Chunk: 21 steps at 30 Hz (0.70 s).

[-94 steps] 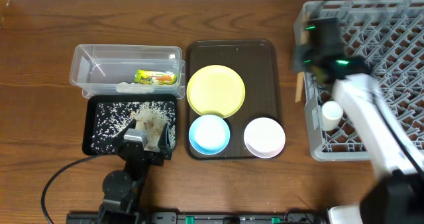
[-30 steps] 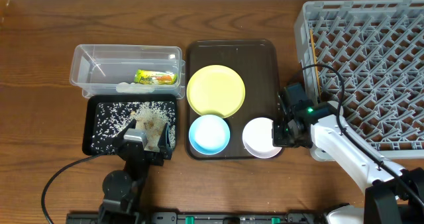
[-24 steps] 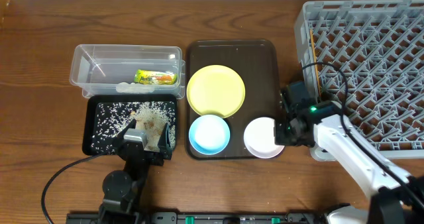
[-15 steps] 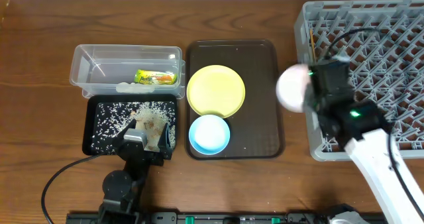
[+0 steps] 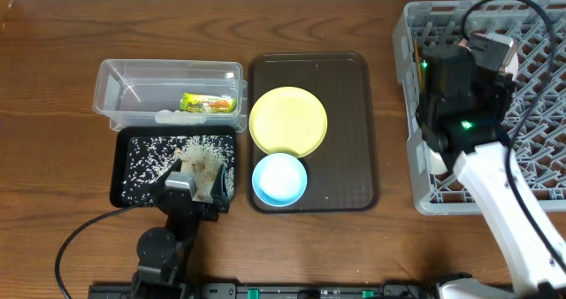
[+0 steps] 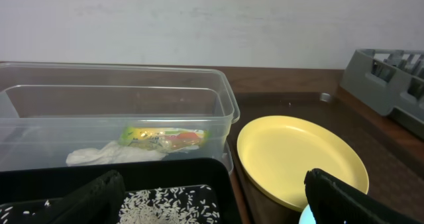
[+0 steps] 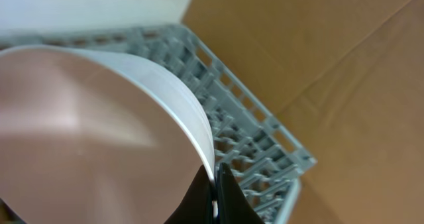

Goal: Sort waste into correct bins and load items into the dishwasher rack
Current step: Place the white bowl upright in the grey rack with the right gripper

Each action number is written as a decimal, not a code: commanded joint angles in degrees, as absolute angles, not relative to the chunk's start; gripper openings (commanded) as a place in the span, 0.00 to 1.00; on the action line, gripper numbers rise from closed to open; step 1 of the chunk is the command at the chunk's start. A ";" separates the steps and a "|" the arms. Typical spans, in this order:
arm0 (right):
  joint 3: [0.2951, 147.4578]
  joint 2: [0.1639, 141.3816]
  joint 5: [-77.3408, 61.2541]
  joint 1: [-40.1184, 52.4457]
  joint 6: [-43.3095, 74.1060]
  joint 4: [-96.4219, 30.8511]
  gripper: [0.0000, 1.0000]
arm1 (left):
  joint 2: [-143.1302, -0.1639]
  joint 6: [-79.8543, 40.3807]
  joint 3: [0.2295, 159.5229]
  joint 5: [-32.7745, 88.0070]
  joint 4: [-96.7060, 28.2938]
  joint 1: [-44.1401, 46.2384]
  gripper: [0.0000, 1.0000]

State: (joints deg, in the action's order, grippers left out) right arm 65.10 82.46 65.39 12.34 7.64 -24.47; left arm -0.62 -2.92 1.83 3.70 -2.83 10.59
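The robot's right gripper keeps lowering the pinkish-white bowl (image 7: 99,124), which hangs on edge above the grey dishwasher rack's open wires (image 7: 228,121), until the wires hold it.
My right gripper (image 5: 485,56) is shut on the rim of the pinkish-white bowl (image 5: 502,49), held tilted above the grey dishwasher rack (image 5: 531,113). In the right wrist view the jaws (image 7: 215,184) pinch the bowl (image 7: 86,118) over the rack (image 7: 252,124). Chopsticks (image 5: 417,51) lie in the rack's left edge. The yellow plate (image 5: 288,120) and light blue bowl (image 5: 279,178) sit on the brown tray. My left gripper (image 5: 196,171) is open above the black tray (image 5: 124,188), which holds rice (image 6: 172,201). The wrapper (image 5: 210,103) and white scrap (image 5: 172,116) lie in the clear tub (image 5: 133,78).
The dark brown serving tray (image 5: 354,95) lies between the bins and the rack. The left wrist view shows the tub (image 6: 218,105), the wrapper (image 6: 165,136), the scrap (image 6: 112,154), the plate (image 6: 298,158) and the rack's corner (image 6: 391,78). A black cable loops at the front left (image 5: 75,237).
My right gripper took the pinkish-white bowl off the brown tray, lifted it and carried it right and back over the rack. The left arm has not moved.
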 commanded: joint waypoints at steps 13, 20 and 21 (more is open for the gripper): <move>65.14 99.09 67.20 12.34 2.13 -24.34 0.01 | -0.23 -2.37 0.23 3.88 -3.66 10.31 0.89; 65.14 100.18 67.22 17.78 1.65 -29.61 0.01 | -0.23 -2.37 0.23 3.86 -3.64 10.31 0.89; 65.14 100.18 67.20 18.59 1.69 -30.55 0.02 | -0.23 -2.37 0.23 3.88 -3.66 10.31 0.89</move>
State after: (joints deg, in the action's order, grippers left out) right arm 65.10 99.00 69.04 15.77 2.28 -29.04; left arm -0.62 -2.90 1.83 3.70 -2.83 10.59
